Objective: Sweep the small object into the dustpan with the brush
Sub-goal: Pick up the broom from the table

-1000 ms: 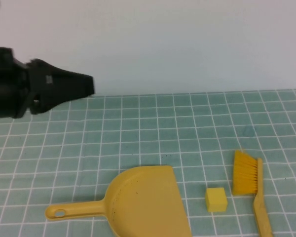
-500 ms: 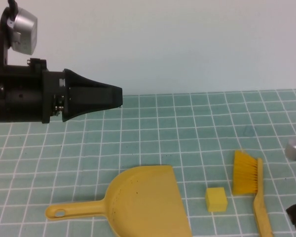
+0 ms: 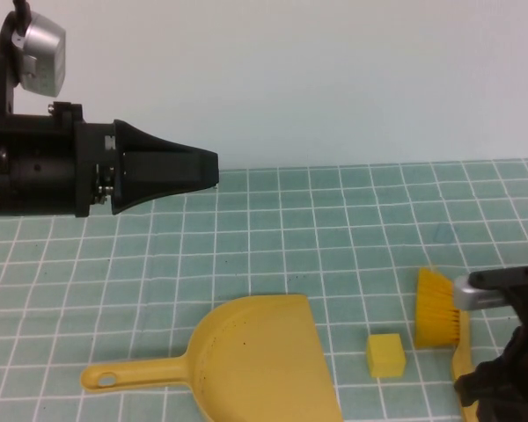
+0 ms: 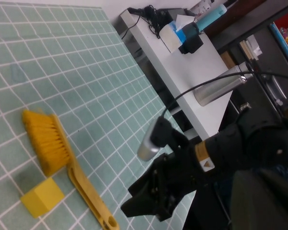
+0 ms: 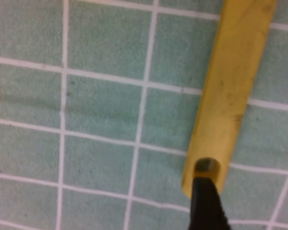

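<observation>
The yellow cube (image 3: 386,355) will slide in over the dustpan's straight open edge (image 3: 322,350) when I sweep, because that edge lies low against the mat and faces the cube.
A yellow dustpan (image 3: 255,356) lies at the front middle, handle to the left. A small yellow cube (image 3: 385,354) sits just right of it. The yellow brush (image 3: 440,309) lies right of the cube, bristles to the far side, handle toward me. My right gripper (image 3: 472,389) is low over the handle's near end, open. In the right wrist view one fingertip (image 5: 205,201) lies over the hole in the brush handle (image 5: 235,81). My left gripper (image 3: 213,171) hovers high at the back left, pointing right. The left wrist view shows the brush (image 4: 44,141) and the cube (image 4: 41,196).
The table is covered by a green tiled mat (image 3: 334,229) against a plain white wall. In the left wrist view a white side table (image 4: 192,62) with a bottle and boxes stands beyond the mat's right edge.
My right arm has come into view at the front right and moved over the brush handle. My left arm swung right a second ago and has since held still.
</observation>
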Tool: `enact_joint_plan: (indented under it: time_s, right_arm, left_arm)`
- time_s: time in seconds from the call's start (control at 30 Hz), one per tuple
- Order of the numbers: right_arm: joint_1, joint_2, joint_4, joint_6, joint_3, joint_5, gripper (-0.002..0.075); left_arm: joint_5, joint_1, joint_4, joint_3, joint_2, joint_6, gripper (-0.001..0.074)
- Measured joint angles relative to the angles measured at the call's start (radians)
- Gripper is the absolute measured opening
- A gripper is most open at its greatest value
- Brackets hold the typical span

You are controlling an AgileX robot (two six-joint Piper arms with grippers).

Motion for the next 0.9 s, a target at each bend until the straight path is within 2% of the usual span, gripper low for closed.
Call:
enact_joint_plan:
  time_s: [0.3, 0.47, 0.9]
  right_arm:
    - [0.110, 0.114, -0.096, 0.136, 0.000, -0.107, 0.0391]
    - [0.112, 0.164, -0.194, 0.205, 0.000, -0.103, 0.0391]
    - [0.115, 0.172, -0.199, 0.215, 0.000, -0.117, 0.0391]
  left_arm:
    - [0.000, 0.000, 0.000, 0.000, 0.000, 0.004, 0.0001]
    - [0.000, 0.000, 0.000, 0.000, 0.000, 0.004, 0.0001]
    - [0.000, 0.000, -0.024, 0.000, 0.000, 0.004, 0.0001]
